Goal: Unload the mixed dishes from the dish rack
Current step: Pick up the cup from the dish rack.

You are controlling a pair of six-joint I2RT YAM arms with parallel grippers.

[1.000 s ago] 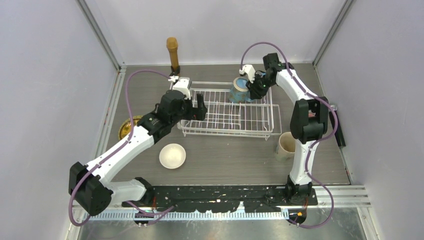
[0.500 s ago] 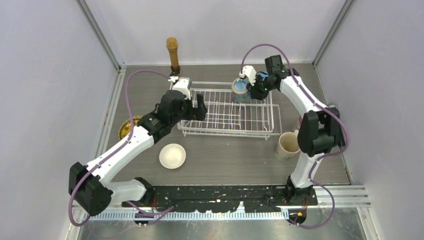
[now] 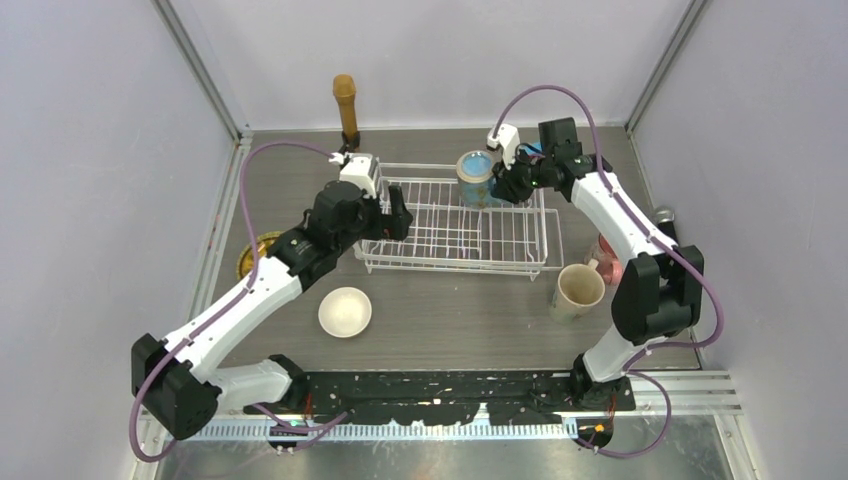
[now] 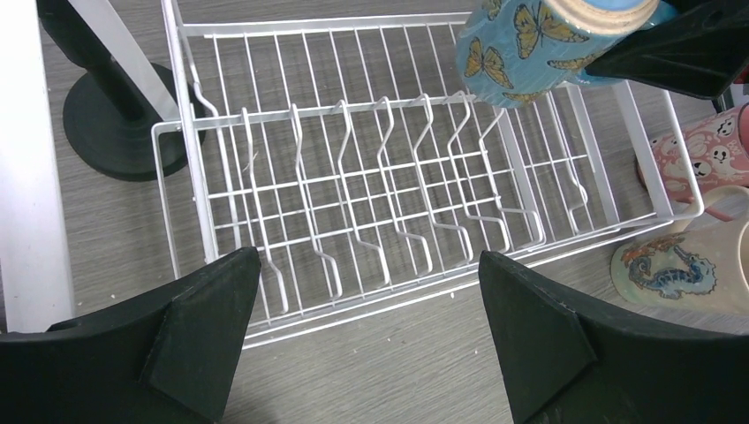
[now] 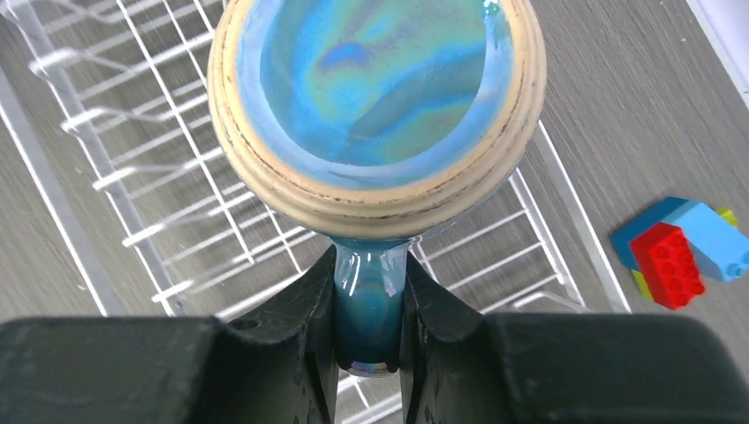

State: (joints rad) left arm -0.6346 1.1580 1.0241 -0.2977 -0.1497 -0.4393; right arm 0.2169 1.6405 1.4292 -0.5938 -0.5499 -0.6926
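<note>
The blue butterfly mug base up [image 3: 478,164] is in my right gripper, so I should tip its rim [image 3: 478,205] toward my left gripper to take the mug and set it upright.
The white wire dish rack [image 3: 450,225] lies mid-table and holds no other dishes. My right gripper [image 3: 505,182] is shut on the handle of the blue butterfly mug [image 3: 476,174] and holds it upside down above the rack's far right corner. In the right wrist view the mug [image 5: 375,97] fills the top and its handle [image 5: 371,305] sits between my right gripper's [image 5: 371,291] fingers. My left gripper [image 3: 396,216] is open and empty at the rack's left end; in its wrist view my left gripper [image 4: 366,336] is over the rack [image 4: 353,203], with the mug [image 4: 521,49] at the top.
A white bowl [image 3: 345,311] and a cream mug [image 3: 578,290] stand in front of the rack. A pink mug [image 3: 604,258] sits behind my right arm. A tan plate [image 3: 256,254] lies under my left arm. A brown stick [image 3: 346,105] stands behind. A blue-and-red block [image 5: 680,252] lies right.
My right gripper has lifted the blue mug off the rack's far right corner and kept it upside down, and the right elbow swung out to the right. The left arm barely moved.
</note>
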